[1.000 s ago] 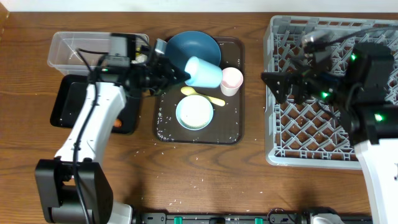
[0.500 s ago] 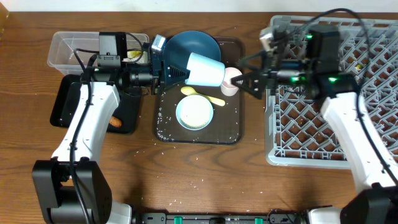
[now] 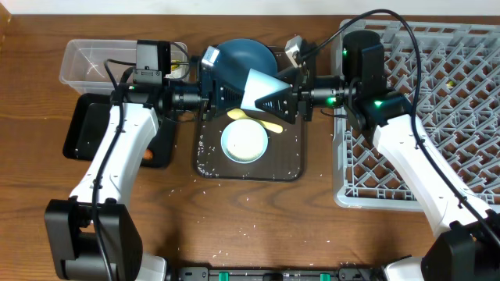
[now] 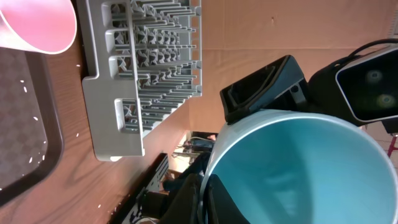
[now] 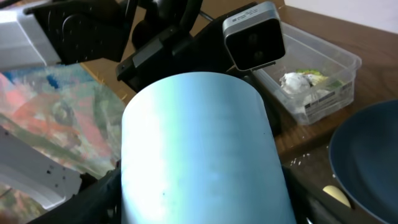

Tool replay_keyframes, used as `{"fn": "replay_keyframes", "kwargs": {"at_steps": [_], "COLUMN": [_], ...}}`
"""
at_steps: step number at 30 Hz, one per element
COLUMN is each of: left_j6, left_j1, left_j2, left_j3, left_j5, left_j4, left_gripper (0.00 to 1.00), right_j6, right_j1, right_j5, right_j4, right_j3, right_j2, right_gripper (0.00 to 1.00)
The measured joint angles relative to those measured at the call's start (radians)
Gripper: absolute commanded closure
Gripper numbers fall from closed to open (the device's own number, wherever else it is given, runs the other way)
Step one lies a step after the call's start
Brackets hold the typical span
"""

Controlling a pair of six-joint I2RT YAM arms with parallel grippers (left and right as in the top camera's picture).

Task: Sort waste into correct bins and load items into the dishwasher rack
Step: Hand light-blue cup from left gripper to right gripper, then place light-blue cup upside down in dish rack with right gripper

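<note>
My left gripper is holding the light blue cup's rim [image 3: 248, 90] a long way from the dishwasher rack. Next, my right gripper takes hold of the cup's base [image 3: 277, 87] and loads the cup.
The light blue cup [image 3: 262, 84] hangs on its side above the brown serving tray [image 3: 291, 168]. My left gripper [image 3: 233, 92] is shut on its rim, which shows in the left wrist view [image 4: 204, 198]. My right gripper [image 3: 283, 101] is closing, with a finger on either side of the cup's base [image 5: 199, 149]. The dark blue bowl [image 3: 238, 55], the white bowl [image 3: 244, 140] and the yellow spoon [image 3: 266, 122] lie on the tray. The pink cup [image 4: 37, 25] is hidden overhead by my right gripper. The grey dishwasher rack [image 3: 461, 117] stands at the right.
The clear tub [image 3: 86, 62] at the back left holds crumpled white paper [image 5: 293, 82] and the yellow-green wrapper [image 5: 311, 73]. The black tray [image 3: 82, 129] in front of it holds the carrot piece [image 3: 147, 154]. Rice grains [image 3: 205, 148] lie on the serving tray and the table.
My left gripper tipped the light blue cup further over and moved it slightly right. My right arm swung left from the rack, and its fingers now flank the cup's base.
</note>
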Motion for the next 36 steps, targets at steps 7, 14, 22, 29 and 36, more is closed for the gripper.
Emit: {"fn": "replay_keyframes", "kwargs": {"at_steps": [7,14,22,29,36], "left_j6": [0.003,-0.009,-0.01,-0.01,0.022], "left_j1": [-0.001,-0.003,-0.003,-0.003,-0.003], "left_j2": [0.0,0.0,0.0,0.0,0.0], "left_j3": [0.0,0.002,0.002,0.002,0.002], "left_j5": [-0.009,-0.156,-0.573,-0.818,-0.936], "left_j4": [0.002,0.003,0.001,-0.021,-0.061], "left_gripper": [0.75,0.5,0.49,0.48,0.48], "right_j6": [0.025,0.08,0.068,0.039,0.022], "right_j1": [-0.002,-0.098,-0.279,-0.28,-0.28], "right_j5": [0.013,0.147,0.594,0.867,0.933], "right_j4": [0.0,-0.168,-0.718,-1.118,-1.358], "right_j3": [0.0,0.002,0.197,0.443,0.447], "right_j2": [0.0,-0.039,-0.153,-0.135,0.053], "right_gripper": [0.44,0.44,0.46,0.47,0.45]}}
